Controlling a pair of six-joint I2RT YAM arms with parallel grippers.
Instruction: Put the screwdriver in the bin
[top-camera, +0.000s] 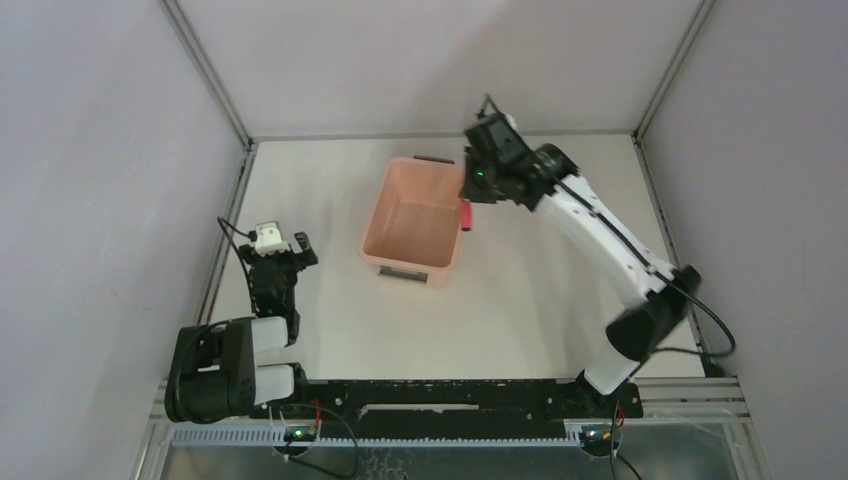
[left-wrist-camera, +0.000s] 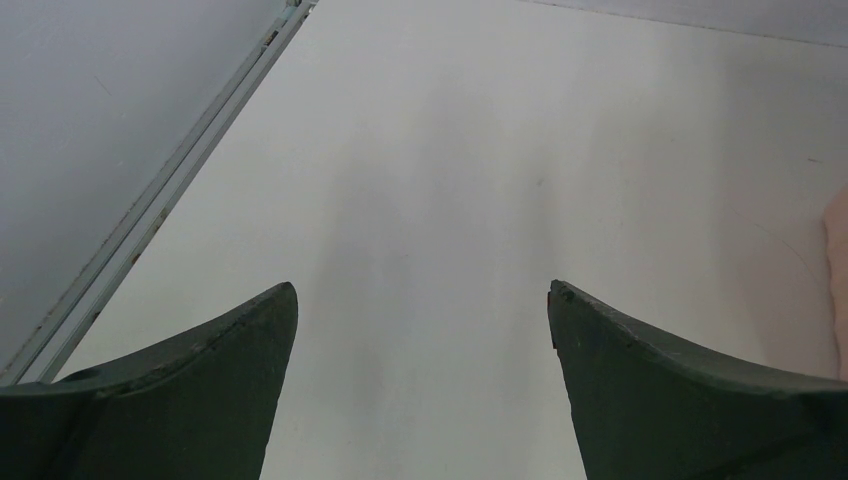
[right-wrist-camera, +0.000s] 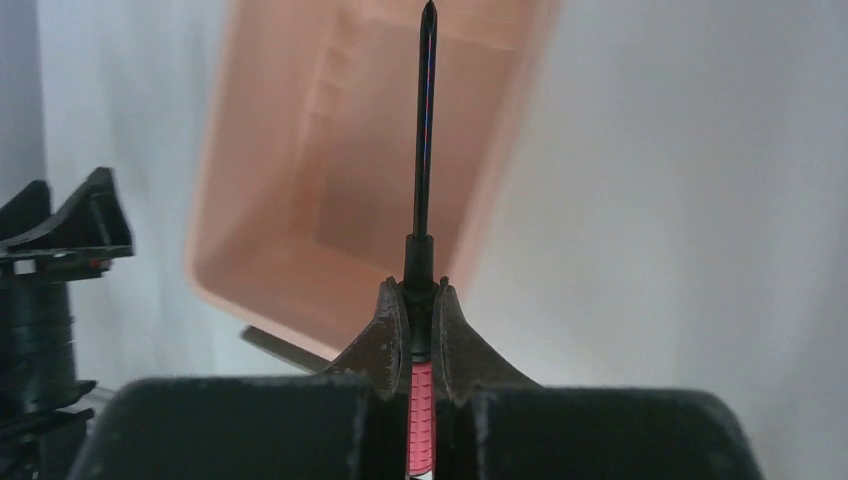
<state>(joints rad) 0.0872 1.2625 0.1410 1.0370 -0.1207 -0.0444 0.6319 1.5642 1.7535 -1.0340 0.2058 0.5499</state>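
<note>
My right gripper should keep going over the empty bin's bottom (top-camera: 416, 230), since the screwdriver (top-camera: 466, 216) points along the bin's long side, then lower the screwdriver inside and let go.
The salmon-pink bin (top-camera: 382, 212) stands at the table's back middle, empty inside. My right gripper (top-camera: 470, 200) hangs over the bin's right rim, shut on the screwdriver (top-camera: 465, 216), whose red handle shows just below the fingers. In the right wrist view the gripper (right-wrist-camera: 419, 292) pinches the black shaft just above the red handle (right-wrist-camera: 421, 415). The thin black shaft (right-wrist-camera: 426, 110) points out over the bin (right-wrist-camera: 330, 250). My left gripper (top-camera: 283, 243) is open and empty, low over the table at the left; its fingers (left-wrist-camera: 220, 390) stand wide apart.
A metal frame rail (top-camera: 228, 215) runs along the table's left edge beside the left gripper. Grey walls enclose the table on three sides. The bin's edge (left-wrist-camera: 838, 270) shows at the right of the left wrist view.
</note>
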